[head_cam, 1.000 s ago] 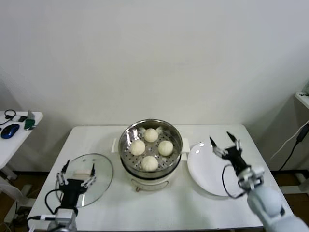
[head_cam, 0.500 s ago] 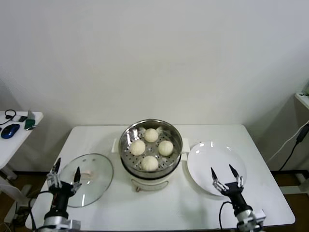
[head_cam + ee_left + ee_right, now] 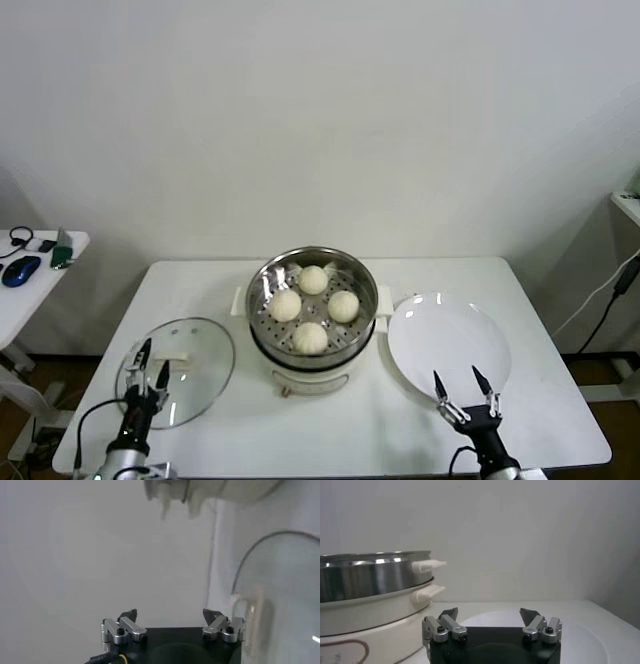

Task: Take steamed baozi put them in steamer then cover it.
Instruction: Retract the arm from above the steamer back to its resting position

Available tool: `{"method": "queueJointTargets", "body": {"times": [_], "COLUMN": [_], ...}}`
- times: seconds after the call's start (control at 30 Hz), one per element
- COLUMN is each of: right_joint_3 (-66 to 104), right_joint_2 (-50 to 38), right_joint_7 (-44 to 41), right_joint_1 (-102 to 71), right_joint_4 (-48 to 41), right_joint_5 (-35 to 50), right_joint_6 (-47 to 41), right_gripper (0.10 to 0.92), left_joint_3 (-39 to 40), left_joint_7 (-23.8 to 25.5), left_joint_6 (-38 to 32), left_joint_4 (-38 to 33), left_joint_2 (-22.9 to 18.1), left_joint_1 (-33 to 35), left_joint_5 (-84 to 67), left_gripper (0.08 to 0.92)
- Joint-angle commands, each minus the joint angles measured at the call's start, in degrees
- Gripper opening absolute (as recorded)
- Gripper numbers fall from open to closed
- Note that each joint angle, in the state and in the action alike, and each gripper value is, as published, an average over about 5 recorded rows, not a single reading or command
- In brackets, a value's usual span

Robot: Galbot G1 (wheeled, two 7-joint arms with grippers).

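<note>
The glass cover (image 3: 198,388) has the cream handle (image 3: 174,361) standing at its middle, so I expect the cover to stay level while I carry it to the steamer.
Several cream-white steamed baozi (image 3: 311,337) lie on the perforated tray inside the shiny steamer (image 3: 266,276), which stands uncovered at the table's centre. The steamer (image 3: 367,575) fills one side of the right wrist view. The glass cover (image 3: 200,375) lies flat on the table to the steamer's left, its cream handle (image 3: 172,353) up. My left gripper (image 3: 152,362) hangs open over the cover's near left edge, holding nothing. It (image 3: 170,614) is also open in its wrist view, with the cover (image 3: 285,595) beside it. My right gripper (image 3: 456,378) (image 3: 489,613) is open and empty at the plate's near edge.
A flat white plate (image 3: 448,340) lies bare to the right of the steamer. The white table (image 3: 360,430) ends just in front of both grippers. A small side table (image 3: 30,285) with a mouse and cables stands at the far left.
Both arms have drawn back toward the table's front edge. The right gripper left the plate's far right side. The left gripper sank from above the cover. Both stayed open.
</note>
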Motion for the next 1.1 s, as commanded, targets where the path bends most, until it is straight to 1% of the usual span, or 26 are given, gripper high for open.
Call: {"method": "queueJointTargets", "body": {"times": [0.03, 0.37, 0.7, 1.1], "right_joint_3": [-0.28, -0.48, -1.54, -2.67], "right_joint_2": [0.63, 0.67, 0.74, 0.59], "right_joint_7": [0.42, 0.98, 1.86, 2.17], "right_joint_1": [-1.38, -1.61, -2.12, -1.95], "right_joint_4": [0.47, 1.18, 1.23, 0.86], "right_joint_5": [-0.26, -0.60, -1.60, -2.40], "right_joint_6": [0.99, 1.04, 1.84, 2.31], "right_gripper": [0.823, 0.823, 0.823, 0.823], "left_joint_3": [0.10, 0.46, 1.02, 1.85], "left_joint_7": [-1.26, -0.98, 0.03, -1.12], "left_joint_6": [-0.82, -0.67, 0.13, 0.14], "left_joint_4": [10.13, 14.21, 16.62, 17.76], "left_joint_2": [1.09, 1.40, 2.04, 1.65], "left_joint_1": [-4.47, -7.99, -11.89, -12.81], "left_joint_5": [5.63, 5.30, 3.60, 2.94], "left_gripper": [0.823, 0.823, 0.823, 0.818]}}
